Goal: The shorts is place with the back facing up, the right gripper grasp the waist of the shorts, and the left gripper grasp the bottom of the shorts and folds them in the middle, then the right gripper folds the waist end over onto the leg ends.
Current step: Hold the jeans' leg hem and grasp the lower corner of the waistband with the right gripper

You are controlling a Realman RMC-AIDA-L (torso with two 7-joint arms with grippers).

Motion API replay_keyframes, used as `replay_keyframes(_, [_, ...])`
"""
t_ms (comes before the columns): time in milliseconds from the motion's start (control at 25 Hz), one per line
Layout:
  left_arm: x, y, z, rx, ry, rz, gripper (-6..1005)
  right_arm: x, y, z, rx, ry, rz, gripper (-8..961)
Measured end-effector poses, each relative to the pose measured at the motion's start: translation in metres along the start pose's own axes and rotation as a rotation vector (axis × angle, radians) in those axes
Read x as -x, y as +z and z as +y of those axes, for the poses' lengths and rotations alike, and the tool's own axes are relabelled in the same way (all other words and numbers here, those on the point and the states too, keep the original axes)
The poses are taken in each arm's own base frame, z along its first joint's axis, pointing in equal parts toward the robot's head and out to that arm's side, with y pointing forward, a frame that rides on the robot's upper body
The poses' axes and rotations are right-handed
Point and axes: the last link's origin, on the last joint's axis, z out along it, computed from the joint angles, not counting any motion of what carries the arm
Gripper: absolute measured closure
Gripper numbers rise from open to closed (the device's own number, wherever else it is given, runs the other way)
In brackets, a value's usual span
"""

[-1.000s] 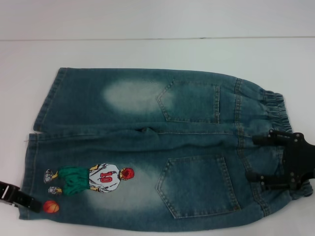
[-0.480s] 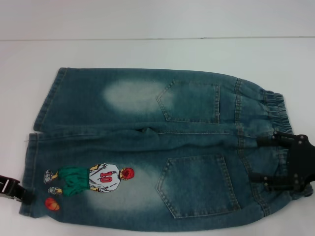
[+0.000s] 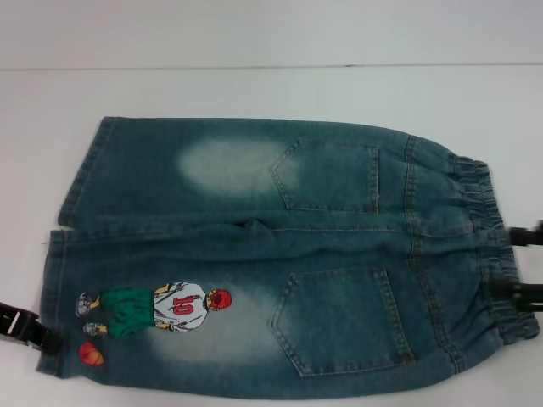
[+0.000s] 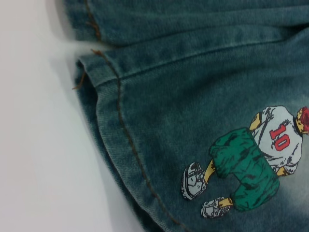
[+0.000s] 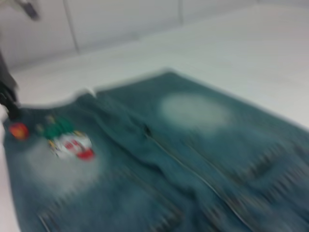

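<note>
Next, I back off and take the waistband's near corner (image 3: 525, 332) before I fold the near leg over, because my right gripper's fingers are above the waistband's middle (image 3: 495, 253).
The shorts (image 3: 280, 254) lie flat on the white table with the back up, both patch pockets showing. The waist (image 3: 488, 246) is at the right and the leg hems (image 3: 64, 254) at the left. The cartoon player (image 3: 157, 309) and orange ball (image 3: 91, 354) are on the near leg. My left gripper (image 3: 21, 326) sits at the left frame edge, closed on the near leg's hem (image 4: 120, 125), just outside the ball. My right gripper (image 3: 522, 264) is at the right frame edge by the waistband, open, with only its two black fingertips (image 3: 519, 292) showing and nothing held.
The white table (image 3: 271, 93) extends beyond the shorts to a wall seam at the back. In the right wrist view the shorts (image 5: 169, 159) fill the lower part of the frame, with the left gripper (image 5: 7, 96) dark at the far hem.
The right gripper has pulled back to the right, off the waistband, and is nearly out of the head view. The left gripper has drifted slightly left along the hem. The shorts lie unchanged except for the near leg's hem, now pinched up a little by the ball.
</note>
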Motion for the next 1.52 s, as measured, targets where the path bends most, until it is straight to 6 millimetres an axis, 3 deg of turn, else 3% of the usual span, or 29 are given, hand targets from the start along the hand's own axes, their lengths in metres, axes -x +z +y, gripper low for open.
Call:
replay_keyframes(320, [-0.001, 0.004, 0.002, -0.011, 0.025, -0.027, 975, 0.019, -0.033, -0.02, -0.044, 0.147, 0.343, 65])
replay_keyframes(600, [-0.001, 0.006, 0.005, -0.022, 0.047, -0.061, 974, 0.026, -0.03, -0.022, 0.002, 0.202, 0.566, 67])
replay_keyframes(1520, [-0.003, 0.001, 0.007, -0.016, 0.059, -0.048, 975, 0.019, 0.013, -0.014, 0.151, 0.208, 0.535, 72])
